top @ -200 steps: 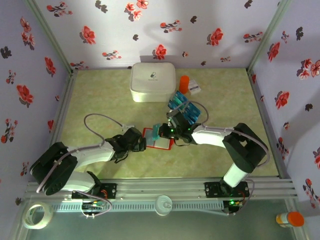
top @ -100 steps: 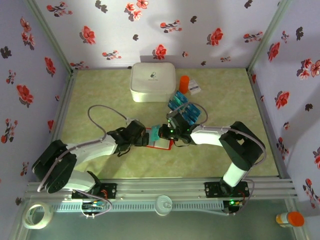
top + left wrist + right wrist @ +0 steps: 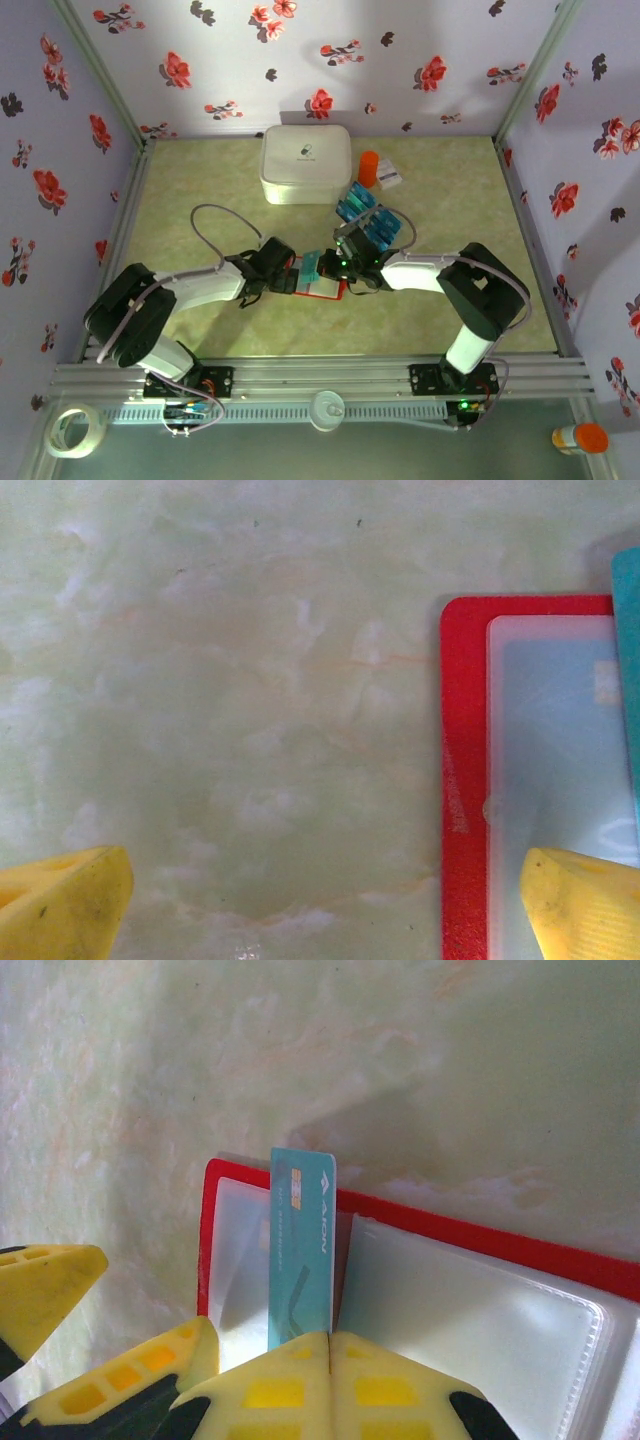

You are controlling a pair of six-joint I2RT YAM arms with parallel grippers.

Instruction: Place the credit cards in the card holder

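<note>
My right gripper has the credit card's chip end point(image 3: 303, 1168) sticking out past the holder's red edge, so it should pull back and line the card up with the clear pocket's opening point(image 3: 342, 1258).
The red card holder point(image 3: 322, 287) lies open on the table, its pale clear pockets up. My right gripper point(image 3: 327, 267) is shut on one teal-blue credit card point(image 3: 302, 1250), held on edge over the holder's point(image 3: 480, 1242) middle fold. My left gripper point(image 3: 322, 892) is open at the holder's left side; one yellow finger point(image 3: 585, 900) rests over the clear pocket point(image 3: 545, 780) and the other point(image 3: 60, 905) is over bare table. The held card's edge point(image 3: 628, 680) shows at the right of the left wrist view. Some shiny blue packs point(image 3: 371, 217) sit behind the right gripper.
A big white rounded box point(image 3: 305, 163) stands at the back, with an orange bottle point(image 3: 369, 167) and a small white packet point(image 3: 390, 178) beside it. A tape roll point(image 3: 75, 430) and an orange-capped bottle point(image 3: 580, 438) lie outside the front rail.
My left gripper has slid right up to the holder's left edge, its arm stretching further. The right gripper with the card has hardly moved.
</note>
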